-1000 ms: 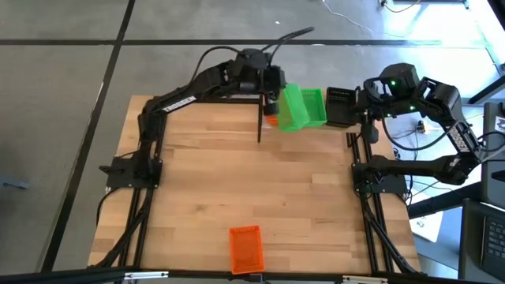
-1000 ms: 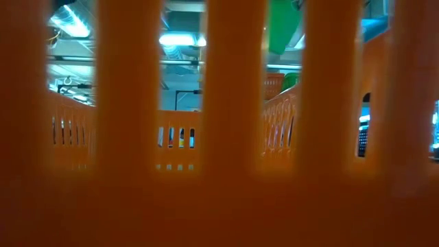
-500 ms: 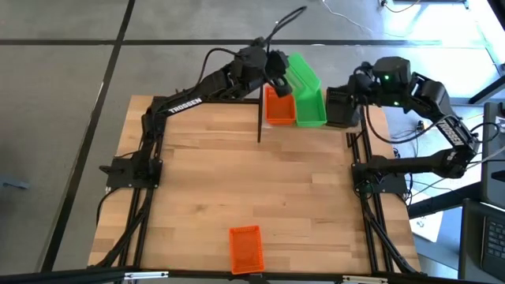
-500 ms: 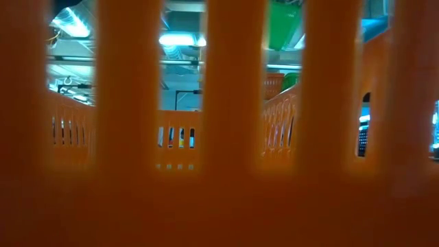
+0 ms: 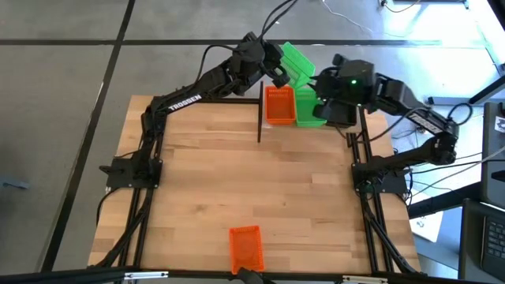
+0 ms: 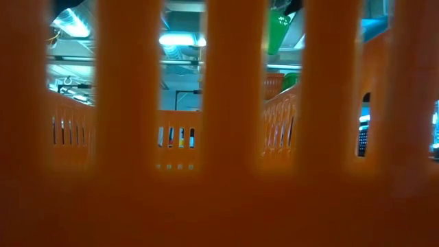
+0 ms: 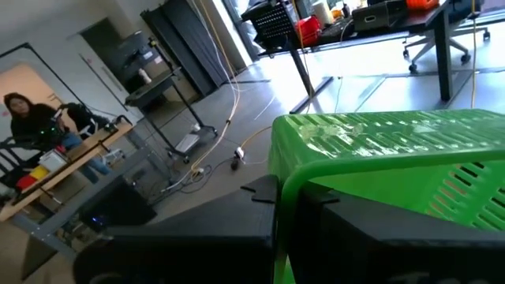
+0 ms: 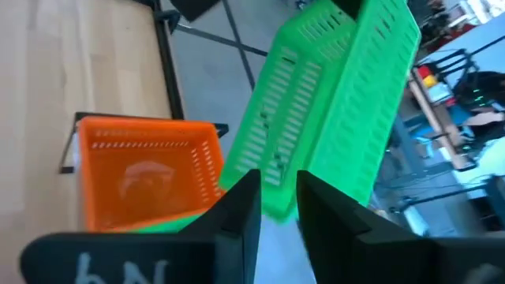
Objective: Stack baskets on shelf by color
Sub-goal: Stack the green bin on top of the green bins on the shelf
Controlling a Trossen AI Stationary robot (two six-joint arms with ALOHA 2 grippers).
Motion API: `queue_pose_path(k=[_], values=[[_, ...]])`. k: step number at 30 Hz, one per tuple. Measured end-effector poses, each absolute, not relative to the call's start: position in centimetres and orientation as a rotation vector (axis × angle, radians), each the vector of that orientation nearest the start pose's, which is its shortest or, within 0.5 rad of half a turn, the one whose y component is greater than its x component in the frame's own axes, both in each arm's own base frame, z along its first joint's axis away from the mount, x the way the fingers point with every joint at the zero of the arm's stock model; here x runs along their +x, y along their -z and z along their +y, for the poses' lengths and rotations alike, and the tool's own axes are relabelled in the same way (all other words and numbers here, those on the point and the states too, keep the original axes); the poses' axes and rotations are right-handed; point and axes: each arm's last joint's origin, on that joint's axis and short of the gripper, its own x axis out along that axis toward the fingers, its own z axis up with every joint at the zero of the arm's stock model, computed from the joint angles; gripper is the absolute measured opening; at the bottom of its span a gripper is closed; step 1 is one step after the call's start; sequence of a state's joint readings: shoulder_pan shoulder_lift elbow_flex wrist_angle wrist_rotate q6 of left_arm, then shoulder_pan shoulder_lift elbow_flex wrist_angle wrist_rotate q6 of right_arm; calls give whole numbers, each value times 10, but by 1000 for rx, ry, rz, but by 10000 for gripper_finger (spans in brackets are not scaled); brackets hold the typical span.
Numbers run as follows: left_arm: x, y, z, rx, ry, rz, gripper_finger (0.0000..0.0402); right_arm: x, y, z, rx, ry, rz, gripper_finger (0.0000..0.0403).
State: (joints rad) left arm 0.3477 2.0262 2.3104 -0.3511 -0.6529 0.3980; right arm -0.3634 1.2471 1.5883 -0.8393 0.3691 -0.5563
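My right gripper needs to level the raised green basket [image 5: 296, 65], which hangs tilted from my left gripper, before stacking. I should first take its loose end [image 8: 276, 193] by the basket's rim with my right gripper.
My left gripper [image 5: 278, 69] reaches over the table's far edge, shut on a bright green basket [image 5: 295, 61] that is raised and tilted; the low view shows it high up [image 6: 278, 30]. My right gripper [image 5: 322, 88] hovers beside it, narrowly open, with its fingertips [image 8: 278, 185] on either side of that basket's lower edge [image 8: 276, 207]. On the shelf [image 5: 262, 126], an orange basket [image 5: 279, 105] stands next to a green one [image 5: 309, 111]. The black baskets are hidden under the right arm. Another orange basket [image 5: 245, 248] lies at the near edge. My left gripper pinches one side wall of the green basket at its rim [image 7: 286, 207] between its two fingers [image 7: 260, 197]. The basket is lifted clear of the shelf and tilted. Whether my right gripper touches the basket's lower edge, I cannot tell.
The near orange basket's slotted wall [image 6: 226, 137] fills the low view. Black uprights [image 5: 259, 118] stand at the shelf's ends. Bare wooden tabletop [image 5: 252, 181] spreads between shelf and near edge. A person [image 7: 31, 118] sits at a desk in the room beyond.
My left gripper has carried the green basket up and toward the far edge, off the shelf's baskets, tipping it and uncovering the orange one. My right gripper has swung toward the table's left, from over the black baskets to beside the raised green one.
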Motion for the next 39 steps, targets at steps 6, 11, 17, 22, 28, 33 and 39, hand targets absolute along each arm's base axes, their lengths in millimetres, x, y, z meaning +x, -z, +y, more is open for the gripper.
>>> queue_pose_path(k=[6,11,17,22,28,33,39], values=[[412,-460,168,374,-970,279,0,235,-440,-89,-593,635,734,87],[412,-457,167,378,-963,307,0,242,-439,-81,-636,647,738,87],[410,-452,171,361,-974,359,0,241,-446,-63,-682,712,706,87],[410,-451,170,360,-974,361,0,243,-446,-60,-651,721,683,87],[414,-451,161,364,-952,356,0,247,-441,-65,-632,726,702,87],[417,-451,152,369,-930,352,0,247,-441,-69,-629,754,711,87],[419,-451,146,372,-914,349,0,247,-440,-70,-573,720,685,87]])
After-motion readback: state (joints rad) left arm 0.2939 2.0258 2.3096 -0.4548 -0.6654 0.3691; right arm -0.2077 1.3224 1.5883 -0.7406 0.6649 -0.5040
